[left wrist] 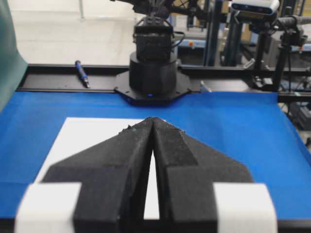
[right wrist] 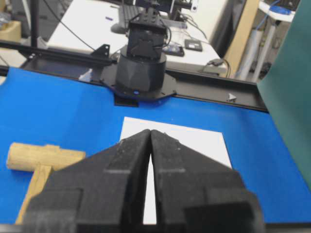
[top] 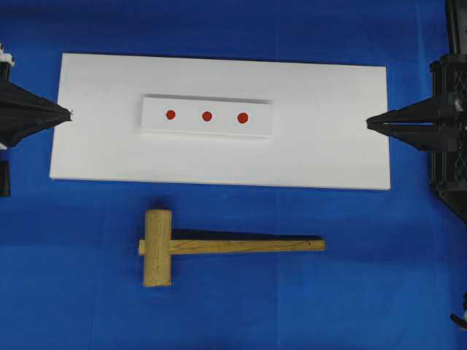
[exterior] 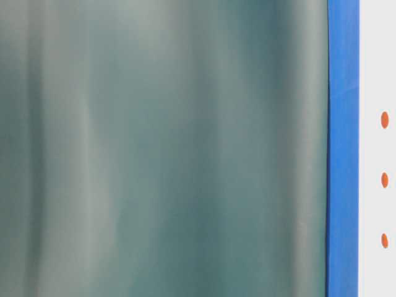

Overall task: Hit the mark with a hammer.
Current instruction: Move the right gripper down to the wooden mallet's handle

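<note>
The hammer's handle (top: 310, 246) is free and points toward my right gripper's side, so my right gripper should keep going to the handle's middle (top: 246, 246) and close there.
The mark (top: 243, 117) is the rightmost and slightly largest of three red dots on a white strip (top: 207, 102), which lies on a white board (top: 219, 157). The hammer (top: 157, 248), a light wooden mallet, lies flat on the blue cloth in front of the board, head to the left and handle pointing right. My left gripper (top: 71, 114) is shut and empty at the board's left edge. My right gripper (top: 368, 124) is shut and empty over the board's right end. In the wrist views, each gripper (left wrist: 153, 119) has its tips touching, and the hammer (right wrist: 39, 158) shows at lower left in the right wrist view.
Blue cloth (top: 365, 292) covers the table around the board. The opposite arm's black base (left wrist: 151, 73) stands at the far side in each wrist view. A green curtain (exterior: 161, 148) fills most of the table-level view, where the three red dots (exterior: 385, 180) line the right edge.
</note>
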`<control>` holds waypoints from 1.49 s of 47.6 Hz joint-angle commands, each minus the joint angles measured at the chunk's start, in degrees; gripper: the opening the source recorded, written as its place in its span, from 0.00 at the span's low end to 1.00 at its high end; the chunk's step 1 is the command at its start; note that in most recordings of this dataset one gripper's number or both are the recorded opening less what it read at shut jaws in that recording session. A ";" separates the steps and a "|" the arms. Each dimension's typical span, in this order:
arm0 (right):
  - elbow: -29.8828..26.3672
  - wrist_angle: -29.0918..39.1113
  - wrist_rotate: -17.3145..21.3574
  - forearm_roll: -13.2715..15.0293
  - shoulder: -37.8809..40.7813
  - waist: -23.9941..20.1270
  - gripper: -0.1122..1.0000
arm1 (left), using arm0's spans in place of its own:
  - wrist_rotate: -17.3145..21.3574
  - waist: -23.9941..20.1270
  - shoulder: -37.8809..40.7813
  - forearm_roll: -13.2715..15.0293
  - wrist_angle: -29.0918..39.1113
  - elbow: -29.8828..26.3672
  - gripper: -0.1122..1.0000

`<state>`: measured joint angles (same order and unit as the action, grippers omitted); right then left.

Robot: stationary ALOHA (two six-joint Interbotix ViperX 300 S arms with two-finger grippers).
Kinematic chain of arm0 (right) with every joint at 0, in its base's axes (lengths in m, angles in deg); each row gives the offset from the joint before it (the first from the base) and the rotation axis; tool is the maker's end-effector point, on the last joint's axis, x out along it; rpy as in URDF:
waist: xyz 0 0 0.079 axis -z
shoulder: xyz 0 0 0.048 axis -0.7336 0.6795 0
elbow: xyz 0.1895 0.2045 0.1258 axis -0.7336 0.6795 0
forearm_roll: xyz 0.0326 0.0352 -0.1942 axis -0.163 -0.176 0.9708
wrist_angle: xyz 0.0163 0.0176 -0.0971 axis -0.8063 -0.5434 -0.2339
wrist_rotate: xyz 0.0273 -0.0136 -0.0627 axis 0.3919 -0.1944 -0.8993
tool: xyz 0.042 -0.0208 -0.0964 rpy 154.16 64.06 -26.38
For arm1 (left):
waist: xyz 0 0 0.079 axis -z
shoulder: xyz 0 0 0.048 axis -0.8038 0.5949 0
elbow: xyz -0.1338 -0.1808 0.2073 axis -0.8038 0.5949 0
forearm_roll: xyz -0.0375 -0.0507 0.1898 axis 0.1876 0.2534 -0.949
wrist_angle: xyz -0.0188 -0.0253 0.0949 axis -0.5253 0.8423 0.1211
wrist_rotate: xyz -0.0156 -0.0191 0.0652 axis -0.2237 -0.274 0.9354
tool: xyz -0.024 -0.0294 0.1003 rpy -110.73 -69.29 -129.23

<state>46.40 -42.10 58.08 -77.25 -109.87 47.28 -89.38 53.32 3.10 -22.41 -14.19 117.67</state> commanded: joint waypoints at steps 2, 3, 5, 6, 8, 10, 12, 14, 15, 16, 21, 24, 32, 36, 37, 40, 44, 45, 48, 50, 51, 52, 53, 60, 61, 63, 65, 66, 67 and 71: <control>-2.29 0.00 0.26 -0.09 1.05 -1.58 0.10 | -0.26 0.97 0.26 0.26 -0.35 -1.49 0.10; -2.55 0.44 0.26 -0.09 1.32 -2.02 0.09 | -0.26 1.05 0.35 0.26 -0.35 -1.41 0.10; -3.25 1.14 0.35 -0.09 2.11 -3.34 0.06 | -0.26 1.23 0.26 0.35 -0.35 -1.41 0.10; -3.78 1.58 0.44 -0.09 2.55 -4.04 0.05 | -0.26 1.23 0.35 0.26 -0.35 -1.32 0.10; -4.57 2.37 0.53 -0.26 3.52 -5.54 0.04 | -0.26 1.23 0.35 0.26 -0.18 -1.41 0.10; -5.36 2.72 0.70 -0.44 4.75 -7.12 0.04 | -0.26 1.23 0.35 0.26 0.09 -1.32 0.10; -6.15 2.90 1.14 -0.62 5.98 -8.61 0.04 | -0.26 1.23 0.35 0.26 0.26 -1.41 0.10; -7.21 2.90 1.85 -0.62 7.73 -10.11 0.04 | -0.26 1.23 0.35 0.26 0.26 -1.41 0.10; -7.65 2.90 2.20 -0.70 8.53 -10.55 0.04 | -0.26 1.23 0.26 0.26 0.35 -1.32 0.10; -8.09 2.90 2.55 -0.70 9.23 -10.99 0.04 | -0.26 1.23 0.26 0.26 0.35 -1.32 0.10; -10.46 3.16 4.66 -0.79 13.27 -12.74 0.04 | -0.26 1.23 0.44 0.26 0.35 -1.41 0.10; -11.60 3.16 5.80 -0.70 15.82 -13.45 0.05 | -0.26 1.23 0.44 0.26 0.35 -1.23 0.10; -14.24 3.16 8.96 -0.79 24.26 -15.21 0.08 | -0.26 1.23 0.44 0.26 0.35 -1.23 0.10; -15.91 3.60 10.72 -0.97 28.65 -15.56 0.15 | -0.26 1.23 0.53 0.26 0.35 -1.14 0.10; -16.44 3.78 11.16 -0.97 29.79 -15.56 0.18 | -0.26 1.23 0.44 0.26 0.35 -1.14 0.10; -18.11 4.75 12.66 -1.23 33.13 -15.64 0.29 | -0.26 1.23 0.44 0.26 0.35 -1.05 0.10; -20.57 6.94 14.15 -1.32 37.97 -15.73 0.50 | -0.26 1.23 0.44 0.26 0.35 -0.97 0.10; -21.09 7.38 14.41 -1.32 38.94 -15.64 0.56 | -0.26 1.23 0.44 0.35 0.35 -0.97 0.10; -22.41 8.17 14.68 -1.32 41.84 -15.91 0.73 | -0.26 1.23 0.35 0.26 0.26 -0.97 0.10; -23.20 8.35 14.77 -1.32 43.68 -16.08 0.83 | -0.26 1.23 0.44 0.26 0.35 -0.97 0.10; -23.55 8.17 14.77 -1.32 44.56 -16.17 0.88 | -0.26 1.23 0.35 0.26 0.26 -0.88 0.10; -23.91 8.09 14.85 -1.49 45.53 -16.17 0.92 | -0.26 1.23 0.35 0.26 0.35 -0.88 0.10; -24.26 7.91 14.85 -1.76 46.41 -16.26 0.94 | -0.26 1.23 0.35 0.35 0.35 -0.79 0.10; -26.02 4.83 14.85 -4.66 53.09 -16.26 0.91 | -0.26 1.23 0.35 0.26 0.35 -0.44 0.10; -26.19 4.22 14.85 -5.19 53.88 -16.26 0.92 | -0.26 1.23 0.26 0.26 0.35 -0.44 0.10; -26.54 2.90 14.85 -6.06 55.55 -16.35 0.92 | -0.26 1.23 0.26 0.26 0.35 -0.26 0.10; -26.89 1.58 14.85 -6.86 57.22 -16.52 0.92 | -0.26 1.23 0.35 0.35 0.26 -0.18 0.10; -27.07 0.97 14.85 -7.29 58.01 -16.61 0.92 | -0.26 1.23 0.26 0.35 0.35 -0.18 0.10; -27.25 0.26 14.85 -7.65 58.71 -16.79 0.92 | -0.26 1.23 0.35 0.35 0.35 -0.09 0.10; -28.39 -2.46 14.85 -9.23 62.14 -17.40 0.92 | -0.26 1.23 0.35 0.26 0.35 0.00 0.10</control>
<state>20.04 -42.01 73.02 -85.16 -49.22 30.58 -89.56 54.37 3.10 -22.24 -13.58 118.20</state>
